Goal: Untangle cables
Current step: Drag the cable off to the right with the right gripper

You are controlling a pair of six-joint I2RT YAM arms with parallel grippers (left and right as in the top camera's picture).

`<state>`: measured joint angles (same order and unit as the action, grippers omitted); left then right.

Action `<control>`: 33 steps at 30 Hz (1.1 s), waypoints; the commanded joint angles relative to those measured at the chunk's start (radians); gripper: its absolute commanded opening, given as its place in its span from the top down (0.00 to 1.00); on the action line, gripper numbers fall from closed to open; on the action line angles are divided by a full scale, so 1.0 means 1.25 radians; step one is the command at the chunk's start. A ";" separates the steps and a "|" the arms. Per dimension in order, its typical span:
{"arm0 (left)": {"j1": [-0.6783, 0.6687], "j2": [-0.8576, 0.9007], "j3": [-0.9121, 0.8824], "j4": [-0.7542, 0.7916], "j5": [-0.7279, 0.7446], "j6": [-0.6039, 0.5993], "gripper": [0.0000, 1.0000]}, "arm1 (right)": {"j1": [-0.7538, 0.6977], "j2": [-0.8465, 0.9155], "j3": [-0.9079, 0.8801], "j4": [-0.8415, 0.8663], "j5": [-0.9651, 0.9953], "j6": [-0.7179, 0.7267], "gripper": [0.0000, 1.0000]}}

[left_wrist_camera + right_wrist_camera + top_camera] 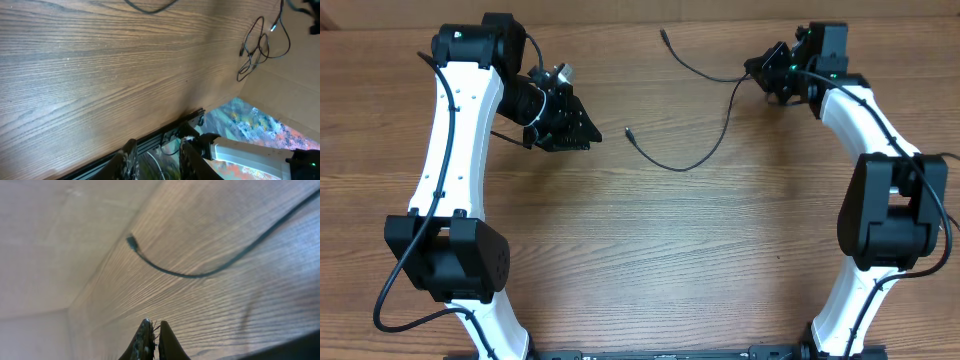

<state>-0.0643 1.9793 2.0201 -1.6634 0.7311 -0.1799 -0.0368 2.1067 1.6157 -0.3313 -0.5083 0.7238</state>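
Note:
I should go on moving my right gripper toward the table's side [949, 172] by the loose cables and let go there, because both plugs of the black cable [630, 134] are clear of other cables.
A thin black cable [682, 166] lies across the back middle of the table, with one plug [663, 34] near the far edge and another [629, 130] closer in. Both of its strands meet in a sharp V at my right gripper [758, 74], which is shut on it. In the right wrist view the fingertips [146, 329] press together at that gripper [154, 326], and a strand of the cable [200, 274] with its plug runs beyond them. My left gripper [586, 138] hovers left of the cable, open [157, 157] and holding nothing. A loose tangle of cables [254, 47] shows at the upper right of the left wrist view.
The wooden table [650, 260] carries both arms, the left arm [450, 150] and the right arm [880, 180]. A black rail [165, 132] runs along the front edge, and the right arm's white link [250, 155] lies beyond it. A pale wall [45, 240] rises at the table's far edge.

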 commanded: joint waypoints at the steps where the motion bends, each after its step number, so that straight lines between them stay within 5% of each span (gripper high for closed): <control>1: 0.002 -0.004 -0.003 -0.007 -0.018 0.015 0.72 | -0.037 -0.094 0.097 -0.032 -0.036 -0.096 0.96; 19: 0.002 -0.004 -0.003 -0.010 -0.007 0.012 0.72 | -0.509 -0.172 0.684 -0.519 -0.143 -0.226 0.96; 32: -0.005 -0.004 -0.003 -0.020 0.001 0.013 0.73 | -0.833 -0.172 0.735 -0.562 -0.162 -0.227 0.96; 33: -0.006 -0.004 -0.003 -0.018 0.002 0.012 0.73 | -0.844 -0.171 0.735 -0.562 -0.153 -0.227 0.83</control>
<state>-0.0643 1.9793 2.0201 -1.6871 0.7155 -0.1799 -1.0649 1.9083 2.5088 -1.0405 -0.6960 0.4564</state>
